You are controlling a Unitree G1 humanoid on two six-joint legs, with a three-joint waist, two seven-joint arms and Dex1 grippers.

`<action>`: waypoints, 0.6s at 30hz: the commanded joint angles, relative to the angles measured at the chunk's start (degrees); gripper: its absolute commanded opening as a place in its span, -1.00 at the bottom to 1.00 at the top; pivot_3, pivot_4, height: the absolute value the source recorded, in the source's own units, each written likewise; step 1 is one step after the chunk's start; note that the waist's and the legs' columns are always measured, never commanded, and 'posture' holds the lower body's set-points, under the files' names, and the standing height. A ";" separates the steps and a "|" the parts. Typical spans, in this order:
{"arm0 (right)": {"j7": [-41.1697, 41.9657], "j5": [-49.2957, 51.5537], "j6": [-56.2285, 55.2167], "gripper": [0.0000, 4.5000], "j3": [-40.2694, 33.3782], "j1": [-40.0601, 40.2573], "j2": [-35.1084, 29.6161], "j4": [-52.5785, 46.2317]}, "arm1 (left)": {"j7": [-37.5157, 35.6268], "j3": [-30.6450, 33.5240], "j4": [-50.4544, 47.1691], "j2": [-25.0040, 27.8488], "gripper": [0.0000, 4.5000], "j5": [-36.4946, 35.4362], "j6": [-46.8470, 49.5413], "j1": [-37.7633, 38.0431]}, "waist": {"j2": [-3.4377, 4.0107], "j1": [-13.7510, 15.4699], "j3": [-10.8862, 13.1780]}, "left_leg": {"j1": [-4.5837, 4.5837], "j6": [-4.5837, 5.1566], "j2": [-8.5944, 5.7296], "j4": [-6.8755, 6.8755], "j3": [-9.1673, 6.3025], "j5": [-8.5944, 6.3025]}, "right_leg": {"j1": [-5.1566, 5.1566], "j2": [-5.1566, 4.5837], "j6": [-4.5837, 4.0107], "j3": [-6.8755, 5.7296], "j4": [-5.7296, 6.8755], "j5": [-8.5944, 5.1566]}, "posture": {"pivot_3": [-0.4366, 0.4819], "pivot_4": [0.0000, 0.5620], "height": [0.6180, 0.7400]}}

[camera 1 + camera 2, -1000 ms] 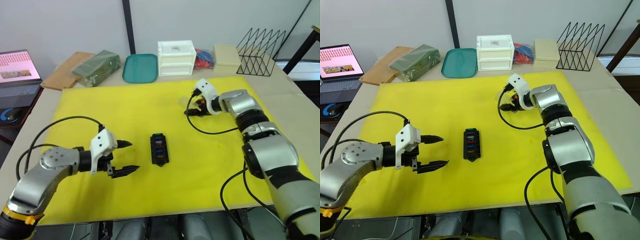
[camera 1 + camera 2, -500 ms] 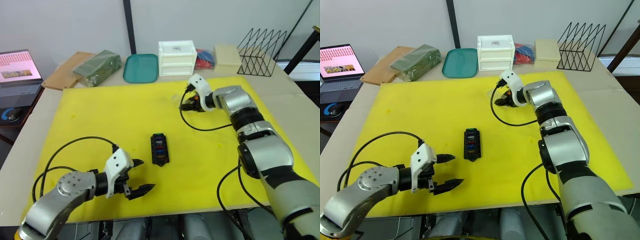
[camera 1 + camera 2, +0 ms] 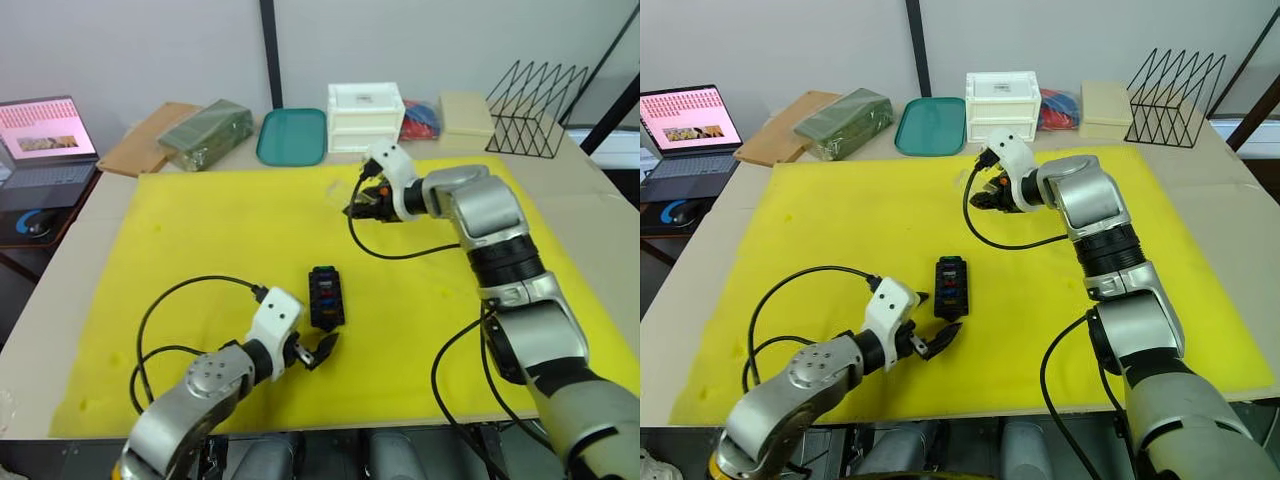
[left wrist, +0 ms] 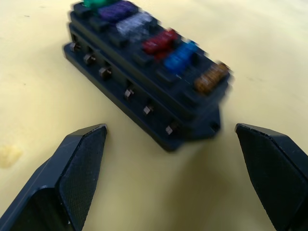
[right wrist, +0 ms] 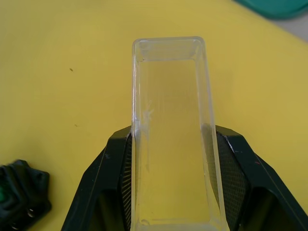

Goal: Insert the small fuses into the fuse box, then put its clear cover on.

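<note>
The small fuses (image 4: 160, 42) are down in the slots, so I expect them to stay in place and move along when I turn the fuse box (image 3: 326, 298) by its near end.
The black fuse box (image 3: 323, 297) lies in the middle of the yellow mat (image 3: 200, 230). The small fuses (image 4: 159, 43) sit in its slots, among them green, purple, red, blue and tan. My left gripper (image 4: 168, 168) is open just in front of the box's near end, a finger on either side and apart from it. Toward the mat's far edge, my right gripper (image 3: 362, 205) is shut on the clear cover (image 5: 168, 96), which it holds lengthwise between its fingers above the mat.
Along the table's far side stand a teal tray (image 3: 291, 136), a white drawer box (image 3: 365, 115), a beige box (image 3: 465, 107) and a black wire rack (image 3: 535, 95). A green package (image 3: 205, 133) and a laptop (image 3: 40, 140) are at the far left.
My left gripper has swung right from the mat's left part to the fuse box's near end. My right gripper has moved left with the clear cover.
</note>
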 commanded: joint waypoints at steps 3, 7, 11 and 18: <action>-1.62 2.36 3.52 -0.16 -1.25 0.37 -1.81 -6.73 | 4.87 -2.91 3.06 -5.50 1.00 3.28 1.08 -2.11 | -0.01 0.17 -0.01 | 0.00 0.00 -0.01 0.04 0.00 0.00 | 0.03 0.00 0.00 0.00 0.00 0.00 | -0.05 -0.47 1.00; -2.56 3.54 5.13 -0.16 -1.28 0.41 -2.83 -8.69 | 5.22 -4.20 5.18 -7.58 1.00 3.83 1.34 -2.10 | -0.01 0.08 -0.02 | 0.00 0.00 -0.01 0.03 0.00 0.00 | 0.02 -0.01 0.01 0.00 0.01 0.00 | -0.05 -0.47 1.00; -3.32 4.45 5.78 -0.16 -0.93 0.48 -3.48 -9.77 | 4.96 -5.56 6.27 -8.55 1.00 4.31 0.87 -2.55 | 0.00 0.19 -0.02 | 0.01 0.00 -0.01 0.03 0.00 0.00 | 0.03 -0.01 0.00 -0.01 0.01 0.00 | -0.05 -0.47 1.00; -4.27 5.79 6.21 -0.16 -0.22 0.71 -4.27 -11.24 | 5.55 -7.60 7.14 -11.15 1.00 5.07 1.06 -3.39 | 0.00 1.42 -0.02 | 0.02 0.00 -0.03 0.05 0.01 0.00 | 0.05 -0.02 0.01 0.00 -0.01 0.00 | -0.05 -0.47 1.00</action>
